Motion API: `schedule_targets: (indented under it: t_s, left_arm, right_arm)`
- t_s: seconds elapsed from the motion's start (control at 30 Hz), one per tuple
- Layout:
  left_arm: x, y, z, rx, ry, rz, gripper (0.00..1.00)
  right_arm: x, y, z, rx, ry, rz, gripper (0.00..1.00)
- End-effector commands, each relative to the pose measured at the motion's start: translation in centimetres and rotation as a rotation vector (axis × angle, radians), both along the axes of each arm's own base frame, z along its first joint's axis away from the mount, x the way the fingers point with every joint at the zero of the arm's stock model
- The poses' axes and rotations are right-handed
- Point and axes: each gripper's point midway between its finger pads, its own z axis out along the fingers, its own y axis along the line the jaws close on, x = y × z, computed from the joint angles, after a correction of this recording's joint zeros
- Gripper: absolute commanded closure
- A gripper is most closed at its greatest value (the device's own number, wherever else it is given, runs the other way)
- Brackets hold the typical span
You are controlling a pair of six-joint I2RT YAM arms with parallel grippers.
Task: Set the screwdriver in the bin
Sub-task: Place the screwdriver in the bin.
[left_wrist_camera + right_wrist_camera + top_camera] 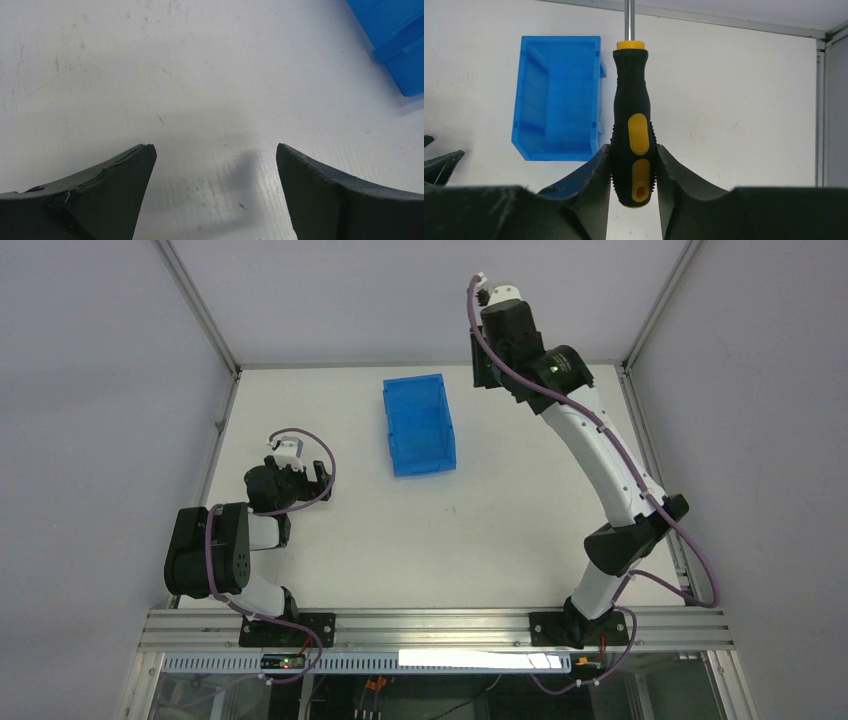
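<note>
I should keep moving my right gripper over the open bin [420,426], then lower it inside and let go there, because the screwdriver's handle [631,90] is in line with the blue bin's long side.
My right gripper [632,152] is shut on the screwdriver [631,115], pinching the lower part of its black-and-yellow handle; the metal shaft points away and runs out of the top of the right wrist view. In the top view the right gripper [487,365] is raised high at the back, just right of the blue bin [418,424], and the screwdriver is hidden there. The bin [556,117] lies below and left of the screwdriver, apparently with nothing in it. My left gripper [215,155] is open and holds nothing, low over the table; it sits left of the bin [300,465].
The bin's corner [395,40] shows at the upper right of the left wrist view. Aluminium frame posts and grey walls [100,390] enclose the white table [480,530]. The frame rail [819,100] runs along the table's right edge.
</note>
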Motion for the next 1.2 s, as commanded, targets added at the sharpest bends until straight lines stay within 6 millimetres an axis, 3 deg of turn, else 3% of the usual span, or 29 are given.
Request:
schedule_targets:
  t_s: [0.0,0.27,0.47,0.77,1.17]
  left_arm:
    - [0.6,0.1,1.6,0.011,-0.059,-0.001,0.01]
    - [0.6,0.0,1.6,0.011,-0.059,-0.002,0.01]
    - [0.6,0.0,1.5,0.011,-0.058,-0.002,0.01]
    - [0.6,0.0,1.6,0.011,-0.059,-0.002,0.01]
    - [0.6,0.0,1.5,0.011,-0.058,-0.002,0.01]
  right_arm:
    - [0.2,3.9,2.3,0.051,-0.083,0.007,0.99]
    - [-0.3,11.5,1.7,0.09,-0.112,0.095,0.99]
    - [0.1,14.3,-0.6,0.08,-0.093,0.164,0.99]
    - [0.6,16.0,-7.4,0.006,-0.059,0.27,0.99]
    - [2.1,16.5,-19.0,-0.081,0.043,0.26,0.99]
